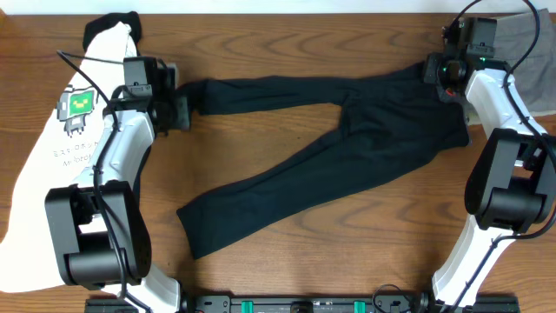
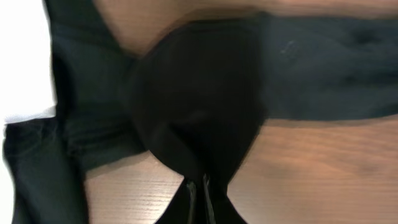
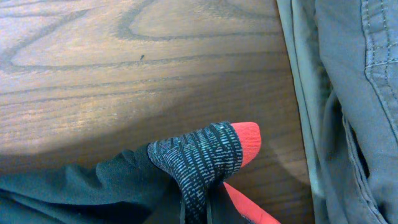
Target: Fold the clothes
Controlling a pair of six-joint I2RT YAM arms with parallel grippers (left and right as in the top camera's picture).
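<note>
My left gripper has the upper leg's cuff (image 1: pixel 194 94) bunched up at it, so it should put the cuff down and take hold of it again while my right gripper keeps the waistband still.
The black trousers (image 1: pixel 347 139) lie spread across the table, one leg running left, the other running to the front left. My left gripper (image 1: pixel 181 106) is shut on the cuff of the upper leg, which bunches up black and blurred in the left wrist view (image 2: pixel 199 106). My right gripper (image 1: pixel 445 76) is shut on the grey waistband with its coral red edge (image 3: pixel 208 155) at the far right of the trousers.
A white T-shirt with a green robot print (image 1: pixel 69 130) lies under the left arm. Grey-olive folded trousers (image 1: pixel 530 52) lie at the back right, close to the right gripper, and show in the right wrist view (image 3: pixel 354 93).
</note>
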